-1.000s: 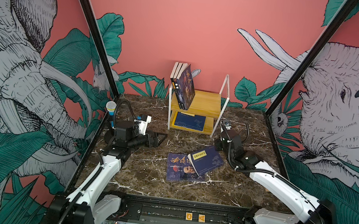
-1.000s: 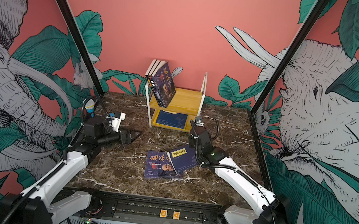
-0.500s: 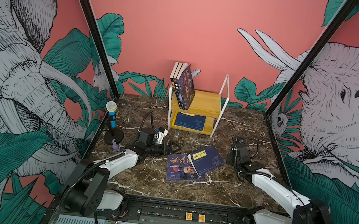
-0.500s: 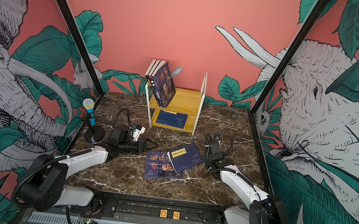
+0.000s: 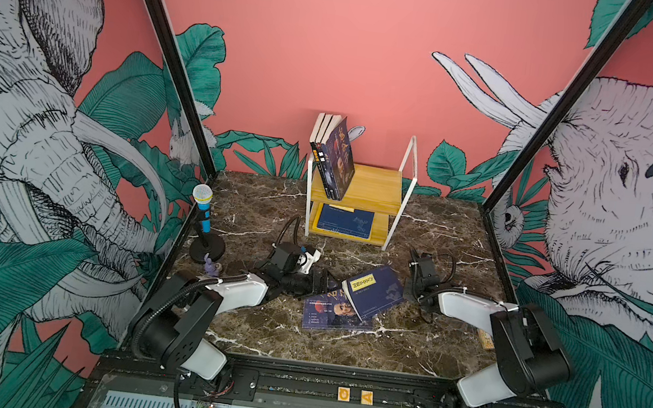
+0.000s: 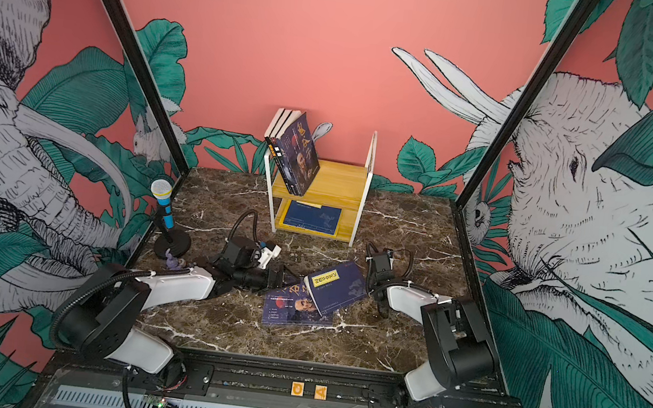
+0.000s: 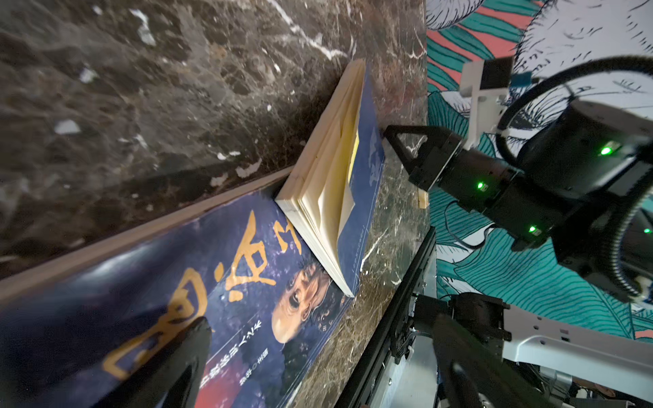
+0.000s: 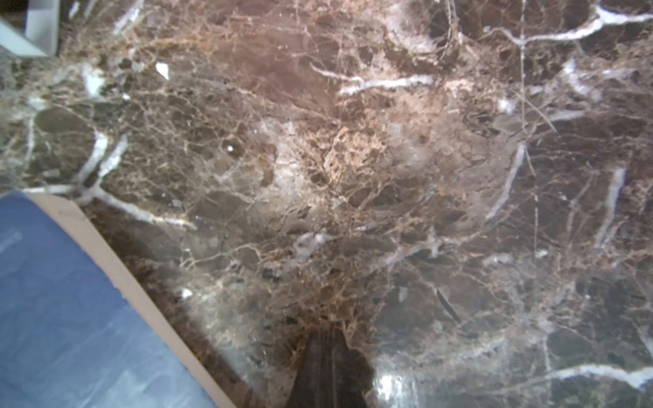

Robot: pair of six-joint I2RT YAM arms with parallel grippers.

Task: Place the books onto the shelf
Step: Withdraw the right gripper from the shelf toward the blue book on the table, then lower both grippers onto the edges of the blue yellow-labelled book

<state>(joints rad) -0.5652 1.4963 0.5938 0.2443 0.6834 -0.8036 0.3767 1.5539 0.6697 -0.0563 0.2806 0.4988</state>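
The robot's left gripper should keep going toward the yellow-label book's page corner [image 5: 344, 288] until its fingers are on both sides of that corner and close, as the yellow-label book's raised end [image 5: 352, 301] faces the open fingers.
Two navy books lie in the middle of the table. A portrait-cover book [image 5: 329, 314] lies flat, and a yellow-label book [image 5: 375, 290] rests tilted on its right end. The shelf [image 5: 377, 185] stands at the back. Three books [image 5: 334, 155] lean on its top board and one navy book [image 5: 344, 220] lies on the lower board. My left gripper [image 5: 323, 283] is open at the portrait book's left end, with one finger [image 7: 183, 356] over the cover. My right gripper [image 8: 328, 360] is shut and empty, its tip on the marble just right of the yellow-label book [image 8: 70, 300].
A toy microphone on a black stand [image 5: 202, 216] and a small purple figure [image 5: 212, 269] sit at the left table edge. A small wooden block [image 5: 485, 340] lies at the right edge. The black front rail [image 5: 296, 381] borders the table.
The left arm swung from the back left down to the portrait book's left end, still open. The right gripper drew back from the yellow-label book, shut, and lowered to the marble beside it.
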